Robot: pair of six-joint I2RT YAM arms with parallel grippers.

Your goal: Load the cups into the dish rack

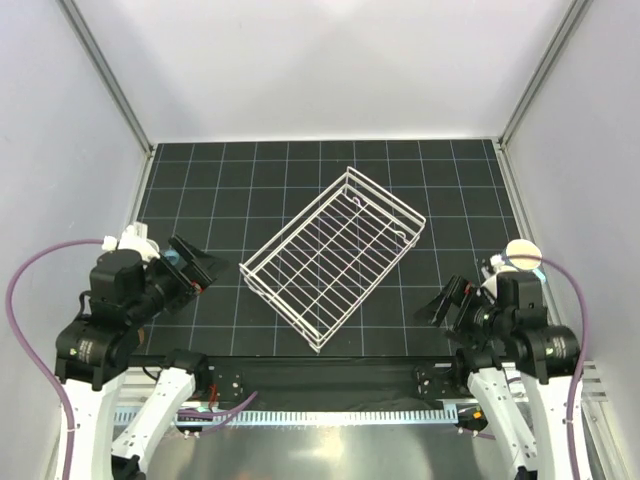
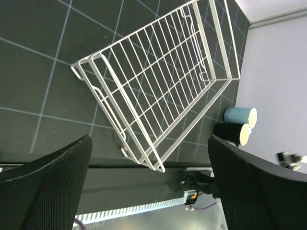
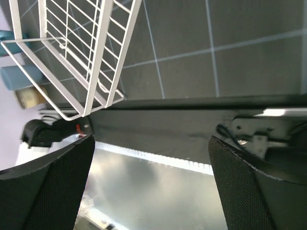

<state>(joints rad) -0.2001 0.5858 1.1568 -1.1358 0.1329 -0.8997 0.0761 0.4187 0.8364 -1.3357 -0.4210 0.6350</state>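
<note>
My left gripper is moving to the blue cup [image 1: 172,257], which stands clear of the dish rack at its row's end [image 3: 5,36]. It should keep going there until its fingers straddle the blue cup's rim.
The white wire dish rack [image 1: 335,255] lies diagonally mid-table with nothing in it; its near corner shows in both wrist views [image 2: 158,91] [image 3: 76,52]. Past it in the left wrist view, a light blue tumbler [image 2: 238,115] and a small dark cup [image 2: 232,133] stand by the right wall. From above, the light blue tumbler, cream inside [image 1: 521,250], peeks out behind the right arm. In the right wrist view a blue cup [image 3: 7,37], a pale blue cup [image 3: 21,74] and a beige cup [image 3: 29,97] stand at the left edge. My left gripper [image 1: 222,268] [image 2: 148,140] and right gripper [image 1: 436,305] [image 3: 151,140] are open and hold nothing.
Grey walls close in the black gridded table [image 1: 300,170] on three sides. A metal rail with the arm bases [image 1: 330,410] runs along the near edge. The arms partly hide the cups at each side.
</note>
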